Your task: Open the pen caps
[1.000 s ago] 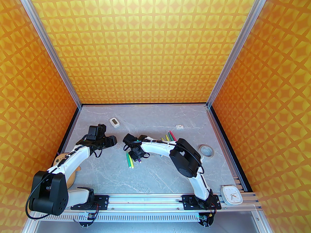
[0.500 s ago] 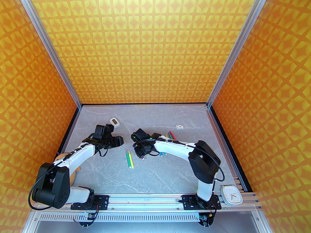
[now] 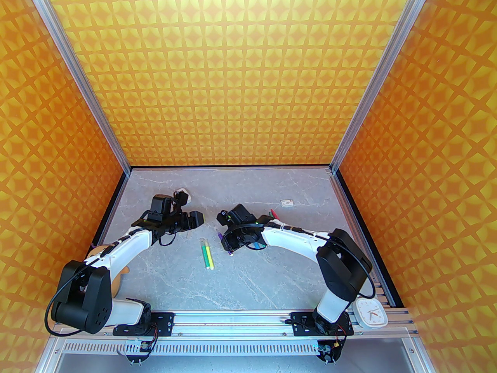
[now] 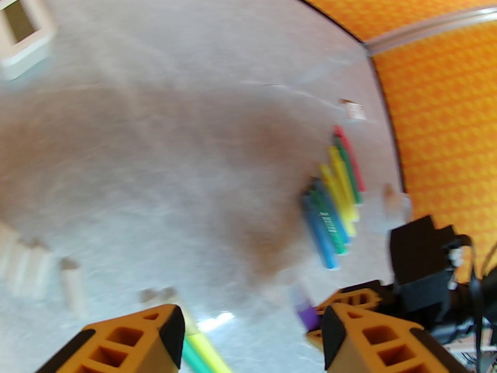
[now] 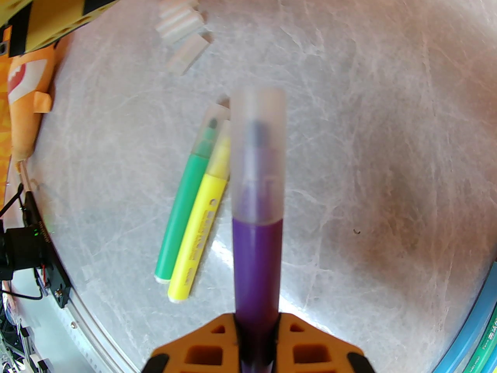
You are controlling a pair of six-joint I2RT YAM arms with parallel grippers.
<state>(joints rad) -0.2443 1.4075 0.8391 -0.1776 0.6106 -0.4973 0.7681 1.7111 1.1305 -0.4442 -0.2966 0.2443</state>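
Note:
I should keep moving my left gripper's open fingers in until they close around the cap, because the purple pen's cap sticks out free of my right gripper.
My right gripper is shut on the barrel of a purple pen, held above the table with its translucent pen cap still on and pointing away from the wrist. In the top view that purple pen sits in the right gripper near the table's middle. My left gripper is open and empty, and in the top view this left gripper is a short way left of the purple pen. A capped green pen and yellow pen lie side by side below. Several loose caps lie in a row.
More pens lie grouped at the back right, partly under the right arm. Around the table are a white device, a small card, a clock at the near right corner and an orange plush toy on the left.
The right gripper has carried the purple pen up and to the right, off the green and yellow pens. The left gripper has moved right, towards it.

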